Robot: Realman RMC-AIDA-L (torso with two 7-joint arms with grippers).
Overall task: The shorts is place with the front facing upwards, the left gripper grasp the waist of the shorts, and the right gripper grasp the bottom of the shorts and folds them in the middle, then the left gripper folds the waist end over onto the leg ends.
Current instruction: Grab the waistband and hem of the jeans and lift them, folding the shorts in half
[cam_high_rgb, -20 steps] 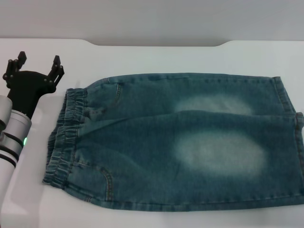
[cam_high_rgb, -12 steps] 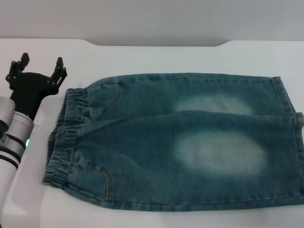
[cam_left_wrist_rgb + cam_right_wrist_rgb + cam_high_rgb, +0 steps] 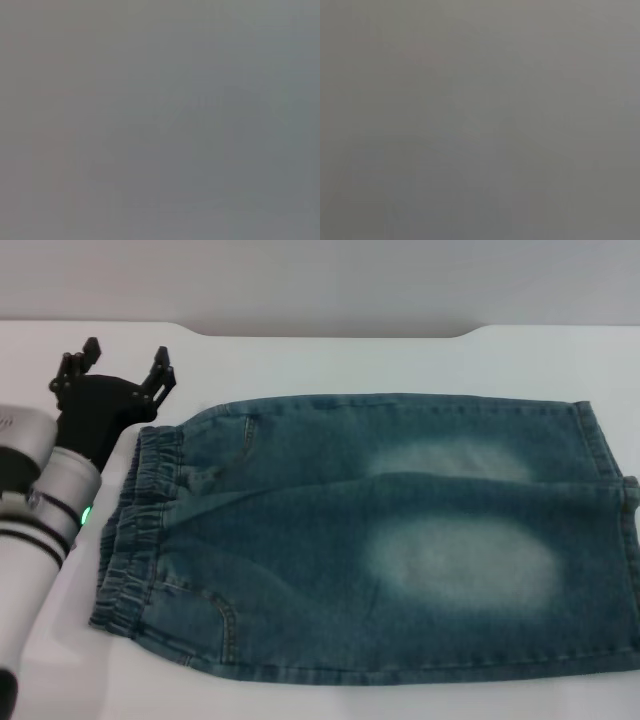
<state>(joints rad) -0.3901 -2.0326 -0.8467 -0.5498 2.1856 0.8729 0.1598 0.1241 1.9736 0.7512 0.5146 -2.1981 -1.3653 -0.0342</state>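
Observation:
Both legs lie spread and my left gripper is past the waist's far corner [image 3: 160, 436], so next I move it back to the waist's near corner [image 3: 116, 614] before I fold.
The blue-green denim shorts [image 3: 380, 535] lie flat on the white table, folded lengthwise, with pale faded patches facing up. The gathered elastic waist [image 3: 135, 530] is at the left. The straight leg hems [image 3: 628, 540] reach the right edge of the head view. My left gripper [image 3: 122, 365], a black claw on a white arm, stands open just beyond the far left corner of the waist, holding nothing. The right gripper is out of view. Both wrist views show only plain grey.
The white table [image 3: 330, 360] runs to a back edge with a shallow notch [image 3: 335, 332], and grey wall lies behind it. My left arm [image 3: 35, 530] lies along the table's left side beside the waist.
My left gripper has moved right and slightly away from me, closer to the far corner of the waist. The shorts have not moved.

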